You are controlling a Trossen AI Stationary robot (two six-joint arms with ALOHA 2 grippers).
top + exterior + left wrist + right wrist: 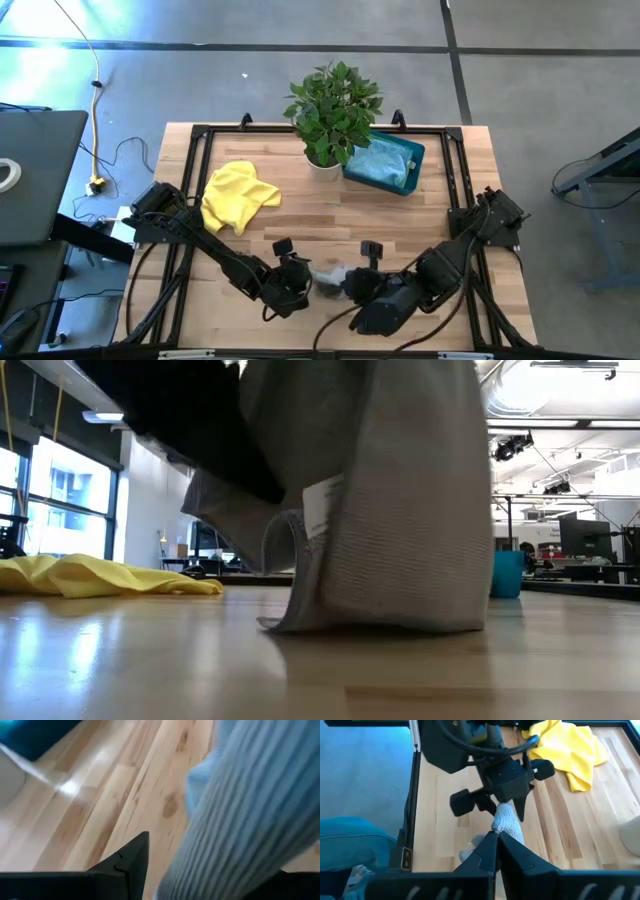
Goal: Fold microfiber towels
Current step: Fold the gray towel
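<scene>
I expect the grey microfiber towel (329, 279) to land in a crumpled heap if I lay it down right now, because limp cloth (245, 815) hangs bunched up between my grippers.
A grey microfiber towel (328, 272) hangs near the table's front edge between my two grippers, its lower edge (380, 625) on the wood. My right gripper (496, 842) is shut on it from the right. My left gripper (502, 807) stands open at the towel's left side, one finger (127, 862) on either side of the cloth (250, 820). A yellow towel (238, 196) lies crumpled at the far left. A light blue towel (380, 160) lies in the teal bin (412, 152). My right gripper pinches an upper bunch of the grey towel (504, 826) between its two fingertips, slanting down from the near right. How many layers it has does not show. The towel hangs below the hold, its bottom edge resting on the table. My left gripper: I cannot tell whether its fingers touch the cloth between them.
A potted plant (333, 108) stands at the far middle, beside the teal bin. A black frame (195, 135) runs round the tabletop. Bare wood (400, 220) lies between the bin and the grippers.
</scene>
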